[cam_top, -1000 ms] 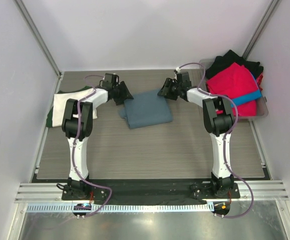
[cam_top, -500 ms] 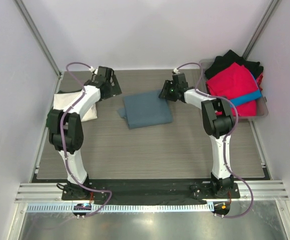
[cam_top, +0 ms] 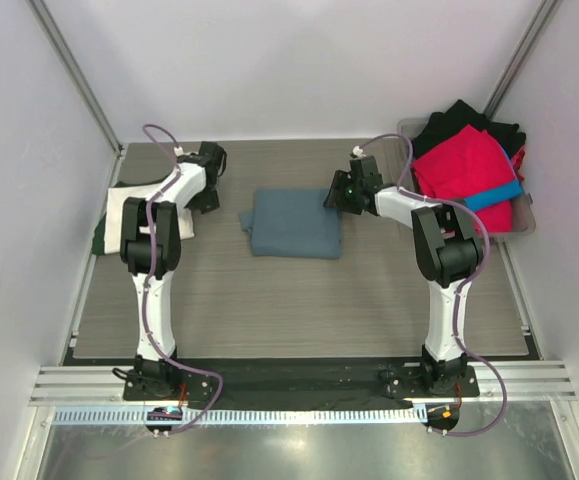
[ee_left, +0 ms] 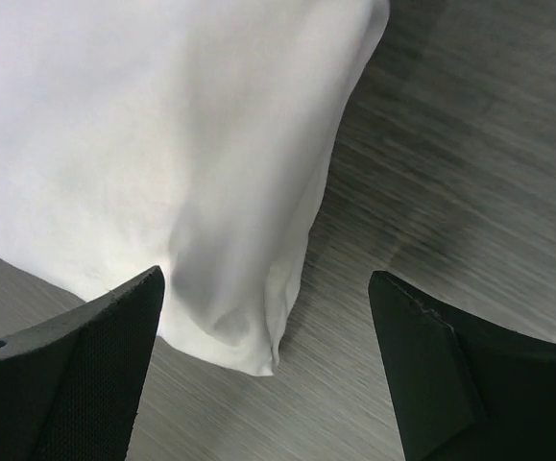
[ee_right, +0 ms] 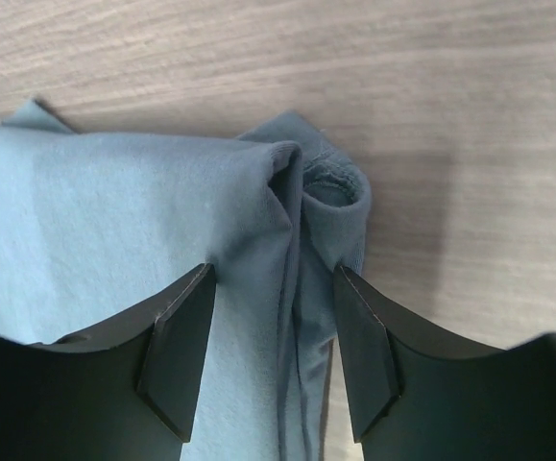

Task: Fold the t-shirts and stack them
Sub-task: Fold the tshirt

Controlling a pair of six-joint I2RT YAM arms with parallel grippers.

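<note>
My right gripper is alone at the blue-grey t-shirt's bunched corner (ee_right: 327,182), so next I keep that gripper at this corner and bring my left gripper to the t-shirt's other far corner (cam_top: 260,194).
A folded slate blue-grey t-shirt (cam_top: 294,222) lies mid-table. My right gripper (cam_top: 337,196) is at its far right corner. In the right wrist view the open gripper (ee_right: 275,271) straddles a bunched fold of that shirt (ee_right: 105,221), with one finger resting on the cloth and the other at its edge. A cream-white t-shirt (cam_top: 134,212) lies at the left on top of a dark green one (cam_top: 99,236). My left gripper (cam_top: 203,192) hovers at its right side. Its jaws (ee_left: 266,279) are wide open over the white shirt's corner (ee_left: 162,125) and hold nothing.
A grey bin (cam_top: 525,226) at the back right holds red (cam_top: 464,165), black (cam_top: 464,118) and bright blue (cam_top: 494,195) shirts. Side walls stand close on the left and right. Bare wood-grain tabletop (cam_top: 299,310) stretches toward the arm bases.
My left gripper has left the blue-grey shirt's left corner, opened and swung over to the white shirt. The blue-grey shirt has turned from tilted to square, with my right gripper still at its corner.
</note>
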